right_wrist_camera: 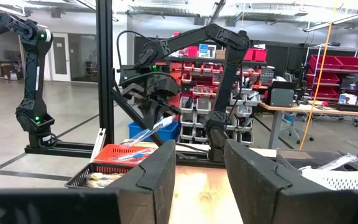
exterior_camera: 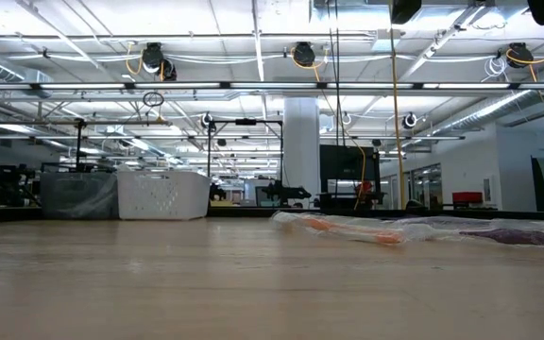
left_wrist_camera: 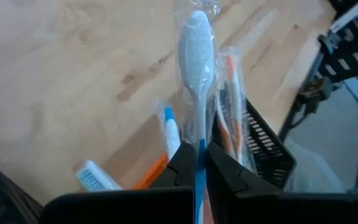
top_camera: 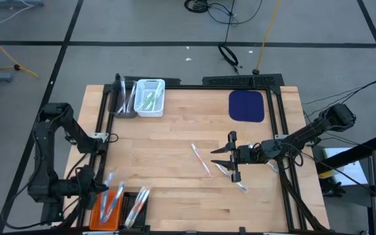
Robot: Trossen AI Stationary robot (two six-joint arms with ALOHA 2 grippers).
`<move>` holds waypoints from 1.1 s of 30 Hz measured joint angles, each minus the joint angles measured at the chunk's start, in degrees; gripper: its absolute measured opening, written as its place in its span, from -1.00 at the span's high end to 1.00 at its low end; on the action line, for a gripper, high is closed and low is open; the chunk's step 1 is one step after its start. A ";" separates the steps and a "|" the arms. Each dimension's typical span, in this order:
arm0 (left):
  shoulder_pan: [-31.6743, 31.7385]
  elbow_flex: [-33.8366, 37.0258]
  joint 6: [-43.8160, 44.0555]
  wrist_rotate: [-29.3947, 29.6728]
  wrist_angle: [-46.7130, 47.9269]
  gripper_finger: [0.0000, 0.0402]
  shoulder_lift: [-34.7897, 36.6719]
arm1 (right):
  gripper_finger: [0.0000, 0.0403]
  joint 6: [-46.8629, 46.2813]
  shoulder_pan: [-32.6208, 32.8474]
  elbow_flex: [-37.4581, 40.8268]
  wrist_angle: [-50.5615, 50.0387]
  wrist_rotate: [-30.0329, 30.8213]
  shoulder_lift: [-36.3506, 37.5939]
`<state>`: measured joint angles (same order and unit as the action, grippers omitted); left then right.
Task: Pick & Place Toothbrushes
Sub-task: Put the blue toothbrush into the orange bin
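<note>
I should now lower the blue-handled toothbrush [left_wrist_camera: 197, 59], hanging in line with the blue toothbrushes in the orange basket [top_camera: 99, 215], until it rests among them, then open my left gripper.
My left gripper [top_camera: 104, 186] is at the table's near left corner, shut on a wrapped toothbrush [left_wrist_camera: 197, 68] with a white head and blue handle. It hangs over the orange basket [top_camera: 105, 210] and the black basket [top_camera: 136, 209], which hold more toothbrushes. The right wrist view shows this toothbrush [right_wrist_camera: 157, 127] in the air above the orange basket [right_wrist_camera: 124, 153]. My right gripper [top_camera: 232, 156] is open, high over the table's middle right. One wrapped toothbrush [top_camera: 201, 159] lies flat just left of it and another [top_camera: 241, 183] lies by its near finger. My left gripper pinches the toothbrush between its two fingers at the blue handle [left_wrist_camera: 199, 155]. The neck and white head [left_wrist_camera: 197, 34] stick out past the fingertips inside the clear wrapper. The toothbrush is lifted clear, above the baskets.
A white basket [top_camera: 150, 98] with green-handled brushes and a dark basket [top_camera: 124, 99] stand at the far left edge. A dark blue mat [top_camera: 247, 106] lies at the far right. A black frame runs along the table's edges. Bare wood lies between the two arms.
</note>
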<state>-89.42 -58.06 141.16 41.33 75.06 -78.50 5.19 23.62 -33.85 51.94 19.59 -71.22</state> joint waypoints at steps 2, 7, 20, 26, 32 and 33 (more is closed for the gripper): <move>-0.62 0.00 0.01 0.11 0.31 0.97 0.01 | 0.36 0.00 -0.01 0.00 -0.01 0.00 0.00; -1.58 0.00 0.00 -1.09 0.79 0.98 0.01 | 0.36 0.00 -0.02 0.00 0.00 0.00 0.00; -2.64 -0.02 0.42 -1.43 -2.31 0.94 -4.63 | 0.36 -0.02 -0.02 0.00 0.00 0.00 0.00; -3.18 0.02 0.47 -2.29 -5.15 0.97 -6.26 | 0.36 -0.02 0.00 0.01 0.00 0.00 -0.01; -3.11 0.00 0.42 -1.26 -5.90 0.94 -6.61 | 0.36 -0.02 0.00 0.04 -0.02 0.00 -0.02; -3.16 0.00 0.42 -1.26 -6.26 0.96 -6.65 | 0.36 -0.02 0.00 0.04 -0.05 -0.02 -0.02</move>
<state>-92.58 -58.06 141.58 40.07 68.79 -85.16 5.17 23.62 -33.80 51.89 19.58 -71.24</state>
